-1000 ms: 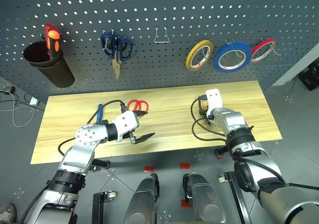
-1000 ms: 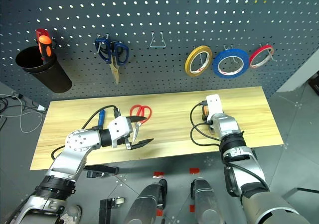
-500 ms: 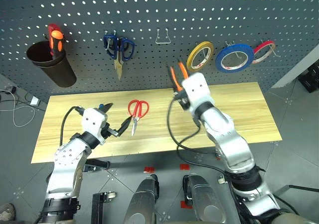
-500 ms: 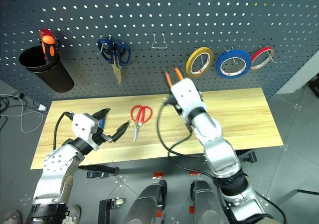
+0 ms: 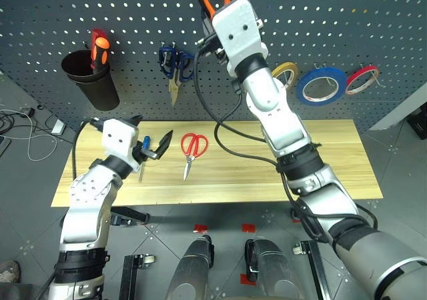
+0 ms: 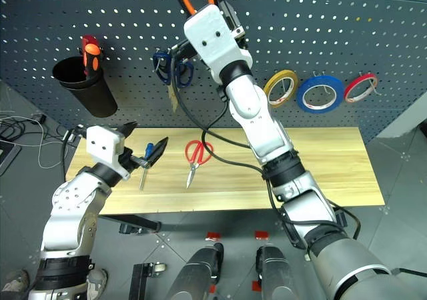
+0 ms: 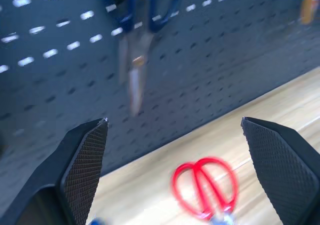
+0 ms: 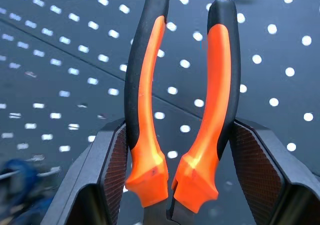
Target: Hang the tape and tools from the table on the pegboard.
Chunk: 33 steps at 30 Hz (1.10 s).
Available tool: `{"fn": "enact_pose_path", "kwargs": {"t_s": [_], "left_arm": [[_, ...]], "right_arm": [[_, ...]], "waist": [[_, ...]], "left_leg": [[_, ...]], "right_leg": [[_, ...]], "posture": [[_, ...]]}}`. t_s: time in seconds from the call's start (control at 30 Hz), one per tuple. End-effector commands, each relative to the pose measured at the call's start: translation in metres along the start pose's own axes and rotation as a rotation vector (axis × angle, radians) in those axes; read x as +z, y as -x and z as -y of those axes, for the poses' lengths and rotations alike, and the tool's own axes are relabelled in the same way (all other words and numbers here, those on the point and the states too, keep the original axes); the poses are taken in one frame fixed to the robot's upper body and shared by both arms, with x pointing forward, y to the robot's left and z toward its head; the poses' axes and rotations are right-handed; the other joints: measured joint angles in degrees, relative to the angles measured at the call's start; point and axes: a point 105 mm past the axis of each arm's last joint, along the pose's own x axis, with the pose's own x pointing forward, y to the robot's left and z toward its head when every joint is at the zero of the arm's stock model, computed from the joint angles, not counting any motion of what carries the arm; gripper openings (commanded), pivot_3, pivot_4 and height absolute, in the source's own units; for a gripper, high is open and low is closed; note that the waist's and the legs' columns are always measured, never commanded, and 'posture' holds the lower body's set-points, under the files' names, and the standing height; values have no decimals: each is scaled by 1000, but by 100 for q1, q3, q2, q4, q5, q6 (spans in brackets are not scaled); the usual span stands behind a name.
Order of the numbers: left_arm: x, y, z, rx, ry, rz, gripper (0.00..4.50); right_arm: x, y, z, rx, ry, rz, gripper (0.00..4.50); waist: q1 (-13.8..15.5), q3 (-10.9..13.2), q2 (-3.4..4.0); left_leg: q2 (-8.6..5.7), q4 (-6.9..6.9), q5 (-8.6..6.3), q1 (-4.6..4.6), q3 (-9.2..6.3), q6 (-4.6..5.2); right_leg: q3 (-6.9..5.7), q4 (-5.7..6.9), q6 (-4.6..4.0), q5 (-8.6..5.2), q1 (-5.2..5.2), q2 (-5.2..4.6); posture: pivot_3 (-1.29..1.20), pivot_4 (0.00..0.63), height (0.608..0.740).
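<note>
My right gripper keeps lowering the pliers, as the pliers' handles point up along the pegboard, and lets go once the pliers rest on the pegboard's hook.
My right gripper is raised high in front of the pegboard, shut on the pliers; their orange-and-black handles point up between its fingers. My left gripper is open and empty, held above the left part of the table. It hangs just over the blue-handled screwdriver, which lies on the wood. The red-handled scissors lie a little to its right, also seen as red-handled scissors between the left fingers. The blue tape hangs on the pegboard at the right.
On the pegboard hang a black cup with a red-and-orange screwdriver in it, dark blue scissors, a yellow roll and a red roll. A black cable trails from my right arm over the table's middle.
My right gripper has swung up and to the left from the table to the top of the pegboard, carrying the pliers. My left gripper has lifted and turned toward the board. The camera has shifted.
</note>
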Motion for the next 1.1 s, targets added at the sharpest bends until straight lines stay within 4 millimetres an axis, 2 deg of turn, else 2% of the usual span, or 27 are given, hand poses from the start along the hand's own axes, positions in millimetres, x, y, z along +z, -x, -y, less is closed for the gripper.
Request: {"fn": "enact_pose_path", "kwargs": {"t_s": [0.03, 0.33, 0.63, 1.1], "left_arm": [[15, -9, 11, -94, -43, 27, 4500], [18, -16, 9, -129, -57, 21, 4500], [13, -14, 16, -147, -45, 9, 4500], [4, -16, 16, -132, -38, -1, 4500]], "right_arm": [[20, -15, 13, -56, -2, 104, 2764], [0, -27, 15, -103, -32, 50, 2764], [-42, -14, 3, -118, -79, -90, 2763], [-78, 7, -8, -116, -136, -231, 2758]], "waist": [[-2, 3, 1], [-52, 31, 10], [-91, 41, 13], [-96, 48, 15]], "left_leg": [[0, -2, 0, 0, 1, 0], [5, -30, 2, 0, 7, -1], [6, -50, 5, 2, 5, 2], [5, -59, 17, 5, 4, 6]], "right_leg": [[1, -1, -1, 0, -1, 0], [7, -2, -16, -9, -12, 1], [5, -7, -22, -13, -12, 0], [2, -3, -23, -13, -11, -3]], "posture": [[94, 268, 740], [117, 336, 740], [136, 352, 740], [110, 342, 740]]}}
